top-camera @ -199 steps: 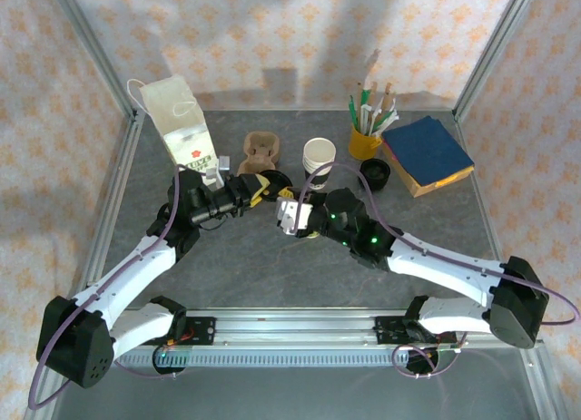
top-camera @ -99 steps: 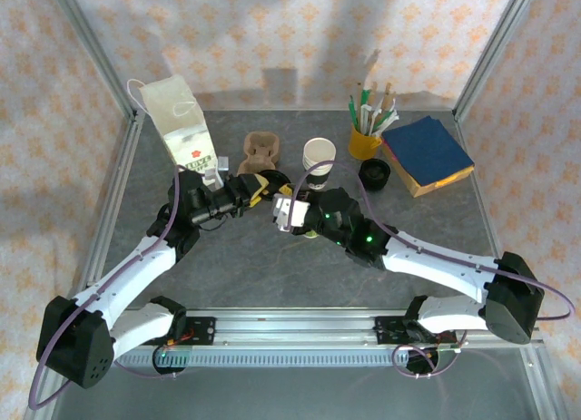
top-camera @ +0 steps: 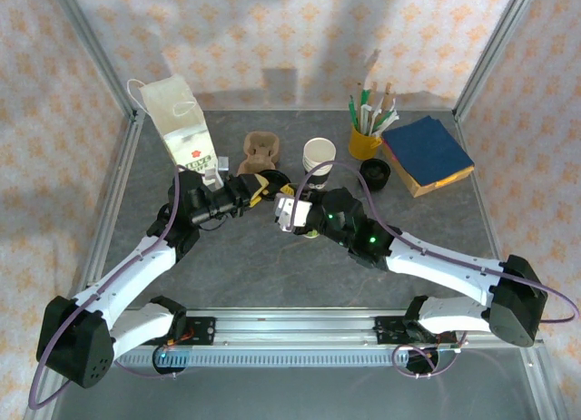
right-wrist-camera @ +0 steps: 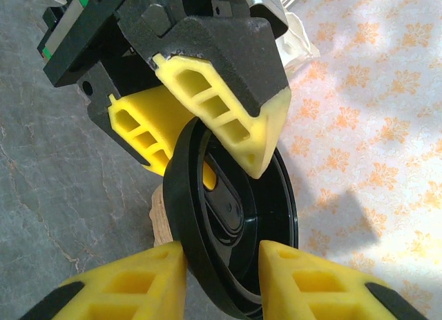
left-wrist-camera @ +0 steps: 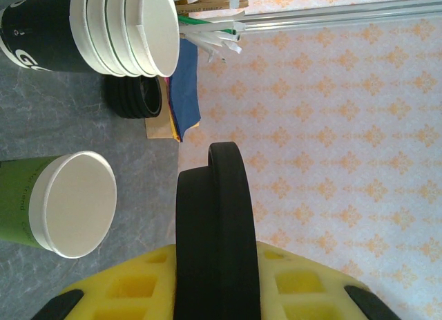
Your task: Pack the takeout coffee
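Note:
My left gripper should open and move away once my right gripper grips the lid's rim to cap the green cup, because my left gripper is holding the lid on edge.
My left gripper is shut on a round black lid, held on edge above the table; in the left wrist view the lid stands between the yellow fingers. My right gripper straddles the lid's rim: one finger lies against the outer wall, and a gap shows at the other. The left gripper's fingers clamp the lid's far side. The takeout coffee cup, green-walled and lidless, stands on the table beyond the lid.
A white paper bag stands at the back left, with a cardboard cup carrier beside it. Behind the grippers are a stack of white cups, a yellow cup of straws, a pile of black lids and a stack of blue napkins on a cardboard box.
My right gripper has moved up and left to the lid and closed slightly around its rim. The left arm and the lid have stayed put.

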